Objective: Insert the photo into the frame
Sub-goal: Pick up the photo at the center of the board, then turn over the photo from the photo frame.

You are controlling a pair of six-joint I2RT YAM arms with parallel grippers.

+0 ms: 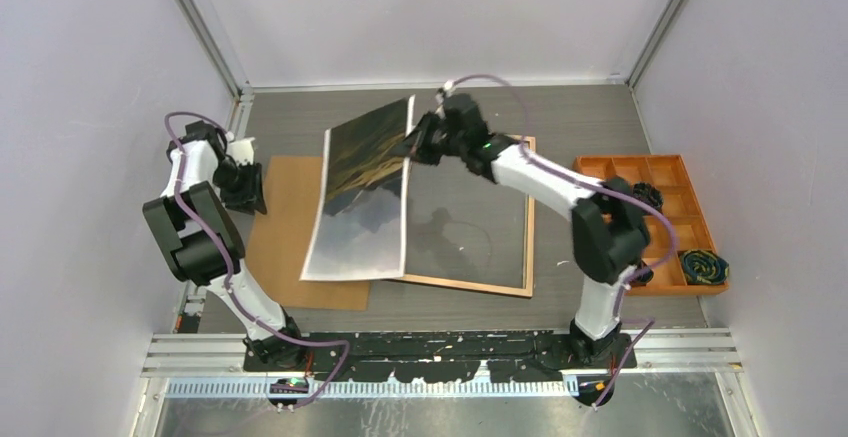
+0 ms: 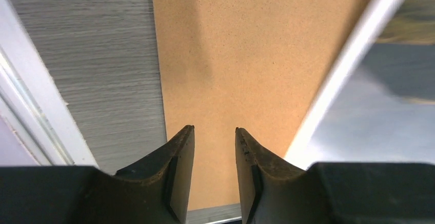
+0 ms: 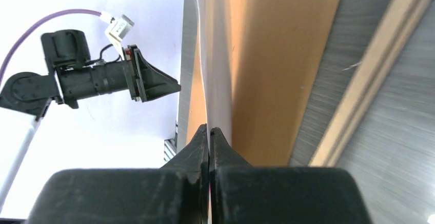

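The photo's mountain print (image 1: 361, 169) is facing up above the backing board, so next my right gripper swings back and flips the photo print-down onto the frame's glass (image 1: 465, 225).
The photo (image 1: 362, 189), a glossy mountain print with a white border, is tilted up on edge over the left side of the frame. My right gripper (image 1: 415, 147) is shut on its far right edge; in the right wrist view the thin sheet (image 3: 204, 70) runs edge-on between the closed fingers. The frame (image 1: 470, 219) lies flat with its light wood back up and the glass showing. My left gripper (image 1: 245, 185) is open and empty above the left part of the brown backing board (image 1: 285, 227). The photo's white border (image 2: 343, 70) shows in the left wrist view.
An orange compartment tray (image 1: 655, 172) with coiled dark items stands at the right. The backing board (image 2: 246, 70) lies left of the frame, partly under the photo. Metal rails edge the table at the back, the left and the near side.
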